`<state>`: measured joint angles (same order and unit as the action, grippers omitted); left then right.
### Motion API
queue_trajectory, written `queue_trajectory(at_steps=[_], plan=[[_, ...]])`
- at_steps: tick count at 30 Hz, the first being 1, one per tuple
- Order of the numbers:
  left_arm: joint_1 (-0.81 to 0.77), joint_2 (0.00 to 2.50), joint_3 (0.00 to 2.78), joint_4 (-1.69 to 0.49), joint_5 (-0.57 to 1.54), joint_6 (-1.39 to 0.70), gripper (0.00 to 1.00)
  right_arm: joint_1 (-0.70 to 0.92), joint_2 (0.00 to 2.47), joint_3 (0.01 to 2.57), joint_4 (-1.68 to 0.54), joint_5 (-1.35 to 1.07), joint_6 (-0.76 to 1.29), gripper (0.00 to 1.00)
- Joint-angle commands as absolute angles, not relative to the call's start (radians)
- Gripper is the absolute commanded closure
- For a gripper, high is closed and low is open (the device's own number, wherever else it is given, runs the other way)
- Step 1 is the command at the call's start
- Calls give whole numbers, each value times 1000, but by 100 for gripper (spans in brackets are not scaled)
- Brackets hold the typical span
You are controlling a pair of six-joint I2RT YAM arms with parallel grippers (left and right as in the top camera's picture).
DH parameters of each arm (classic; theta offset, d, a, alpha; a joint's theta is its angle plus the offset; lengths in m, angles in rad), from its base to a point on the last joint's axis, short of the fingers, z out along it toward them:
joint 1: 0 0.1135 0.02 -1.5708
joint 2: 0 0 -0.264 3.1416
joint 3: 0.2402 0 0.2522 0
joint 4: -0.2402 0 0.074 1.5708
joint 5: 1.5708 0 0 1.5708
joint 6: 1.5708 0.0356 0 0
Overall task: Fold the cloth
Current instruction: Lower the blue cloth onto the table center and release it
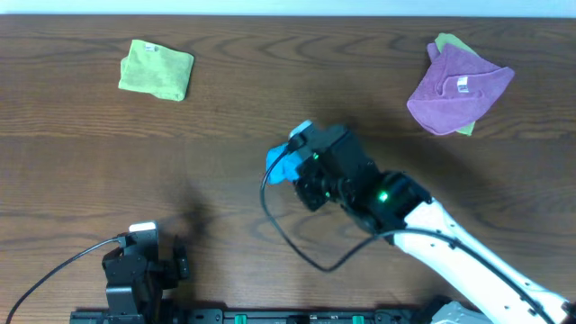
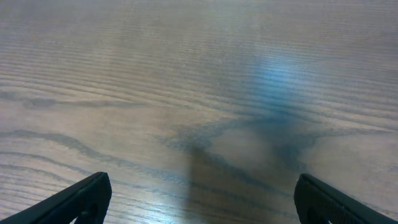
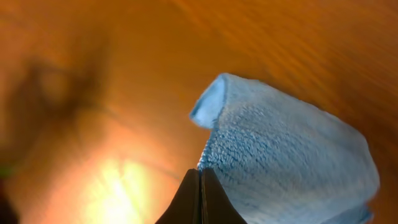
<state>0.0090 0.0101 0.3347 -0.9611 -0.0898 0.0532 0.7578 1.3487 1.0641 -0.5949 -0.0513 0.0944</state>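
Note:
My right gripper should lower the blue cloth, which hangs beneath it by its pinched edge, while moving toward the purple cloth to spread it on the table before folding.
The bright blue cloth hangs from my right gripper above the table's middle, mostly hidden under my right arm in the overhead view. In the right wrist view the cloth fills the lower right, with one corner curling up. My right gripper is shut, its fingertips pinching the cloth's left edge; in the overhead view it sits over the cloth. My left gripper is open and empty over bare wood, parked at the table's front left. A white tag is visible on the purple cloth.
A light green cloth lies folded at the back left. A purple cloth lies over another green cloth at the back right. A black cable loops in the air from my right gripper.

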Motion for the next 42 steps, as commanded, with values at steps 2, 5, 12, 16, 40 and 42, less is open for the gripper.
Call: queue_trajectory(at_steps=[2,5,12,16,40,42], plan=[[3,4,321,-1010,-111,75,5,840,1326,1143,-623,-49,89,99],[3,4,321,-1010,-111,75,5,868,1326,1172,-626,-27,88,99],[3,4,321,-1010,-112,75,5,801,1344,1180,-585,236,28,99],[3,4,321,-1010,-112,75,5,638,1422,1180,-555,275,-26,99],[3,4,321,-1010,-116,98,5,253,1562,1173,-701,-89,87,31],[3,4,321,-1009,-116,112,5,253,1587,1158,-702,-167,112,31]])
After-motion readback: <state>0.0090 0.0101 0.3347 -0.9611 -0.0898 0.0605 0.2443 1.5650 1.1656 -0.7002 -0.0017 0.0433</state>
